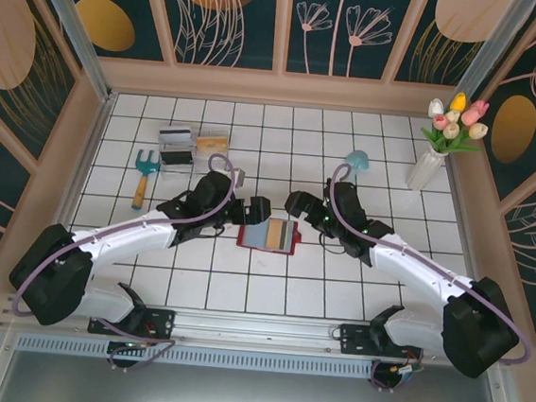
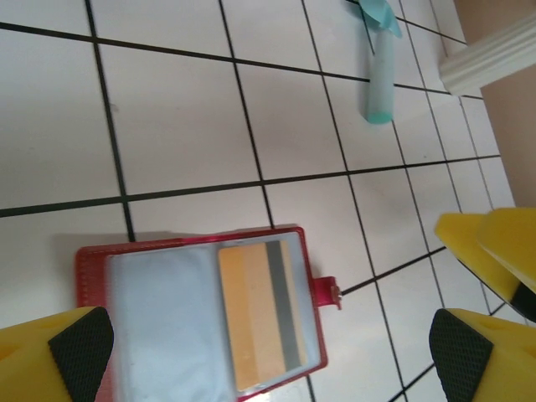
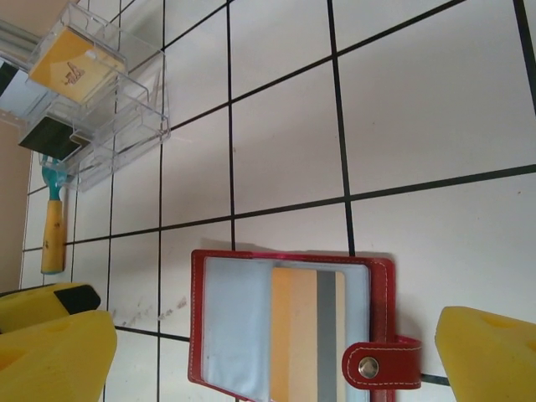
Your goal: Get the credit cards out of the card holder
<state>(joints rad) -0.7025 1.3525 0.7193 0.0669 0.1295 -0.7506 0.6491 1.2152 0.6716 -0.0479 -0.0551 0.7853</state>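
With the credit card flat in its pocket, my right gripper next steadies the card holder's tab side while my left gripper reaches the credit card's orange edge.
The red card holder lies open on the white tiles, its pale grey-blue pocket on the left. A yellowish-tan credit card with a grey stripe sits in its right pocket. In the left wrist view the card holder and the credit card lie between the fingers of my open left gripper. In the right wrist view my right gripper stands open over the card holder, the credit card and the snap tab. From above, the left gripper and right gripper hover just behind the holder, holding nothing.
A clear plastic box holding other cards stands at the back left, also seen from the right wrist. Beside it lies a teal rake with a wooden handle. A teal toy shovel and a white vase of tulips are at the back right.
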